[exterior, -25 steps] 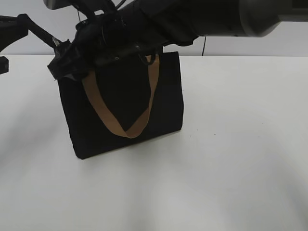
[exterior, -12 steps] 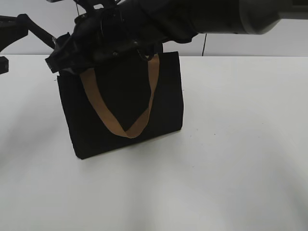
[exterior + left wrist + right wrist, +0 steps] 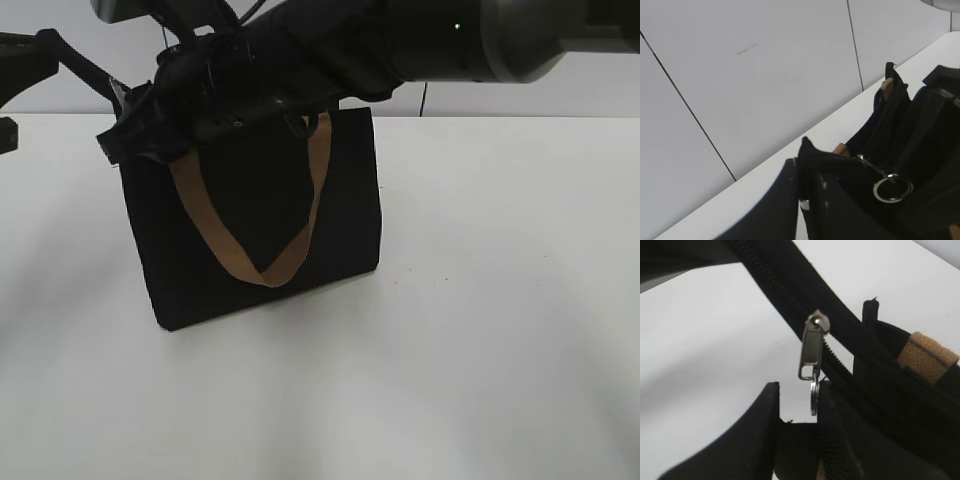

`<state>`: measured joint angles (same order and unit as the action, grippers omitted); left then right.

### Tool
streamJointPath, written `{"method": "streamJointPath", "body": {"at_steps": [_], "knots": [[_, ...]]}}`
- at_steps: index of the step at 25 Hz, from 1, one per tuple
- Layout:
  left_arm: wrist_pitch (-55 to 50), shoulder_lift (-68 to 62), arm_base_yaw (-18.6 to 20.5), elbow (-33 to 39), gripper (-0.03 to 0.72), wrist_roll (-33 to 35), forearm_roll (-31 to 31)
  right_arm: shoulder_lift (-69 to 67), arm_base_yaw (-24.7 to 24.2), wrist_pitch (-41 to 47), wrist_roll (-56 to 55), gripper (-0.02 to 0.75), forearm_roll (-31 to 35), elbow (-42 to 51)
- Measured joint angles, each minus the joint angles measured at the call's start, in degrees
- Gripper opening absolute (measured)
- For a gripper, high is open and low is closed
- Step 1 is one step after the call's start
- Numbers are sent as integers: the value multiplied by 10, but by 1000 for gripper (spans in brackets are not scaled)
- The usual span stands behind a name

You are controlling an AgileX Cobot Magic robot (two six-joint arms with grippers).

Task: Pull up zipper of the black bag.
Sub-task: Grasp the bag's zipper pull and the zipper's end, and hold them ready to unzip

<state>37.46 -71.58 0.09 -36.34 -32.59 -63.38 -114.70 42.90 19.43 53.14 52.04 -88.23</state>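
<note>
The black track (image 3: pixel 837 361) goes along the top of the bag past the silver zipper slider (image 3: pixel 817 322). So the slider will move to the far end of the bag's top when I pull.
The black bag (image 3: pixel 340 200) stands upright on the white table, its tan strap (image 3: pixel 215 235) hanging down the front. In the left wrist view, my left gripper (image 3: pixel 807 172) is shut on the bag's top corner fabric (image 3: pixel 807 150). The zipper's ring (image 3: pixel 892 189) shows to its right. In the right wrist view, the silver zipper slider (image 3: pixel 816 322) sits on the black track, with its pull tab (image 3: pixel 810 357) and ring (image 3: pixel 813 397) dangling. My right gripper (image 3: pixel 799 390) is open; the ring hangs between its fingers, close to the right finger (image 3: pixel 837 430).
The right arm (image 3: pixel 330 50) reaches across over the bag's top from the right. The left arm (image 3: pixel 60 55) comes in from the far left. A white wall (image 3: pixel 740 75) stands behind the table. White table (image 3: pixel 480 300) surrounds the bag.
The right arm's gripper end shifted slightly up and left over the bag's top left corner, then came partly back. The bag has stayed in place.
</note>
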Motion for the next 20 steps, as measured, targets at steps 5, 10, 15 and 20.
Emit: {"method": "streamJointPath", "body": {"at_steps": [5,10,15,20], "knots": [[0,0,0,0,22,0,0,0,0,0,-5,46,0,0],[0,0,0,0,22,0,0,0,0,0,-6,-15,0,0],[0,0,0,0,22,0,0,13,0,6,-7,-15,0,0],[-1,1,0,0,22,0,0,31,-11,8,-22,-15,0,-1]]}}
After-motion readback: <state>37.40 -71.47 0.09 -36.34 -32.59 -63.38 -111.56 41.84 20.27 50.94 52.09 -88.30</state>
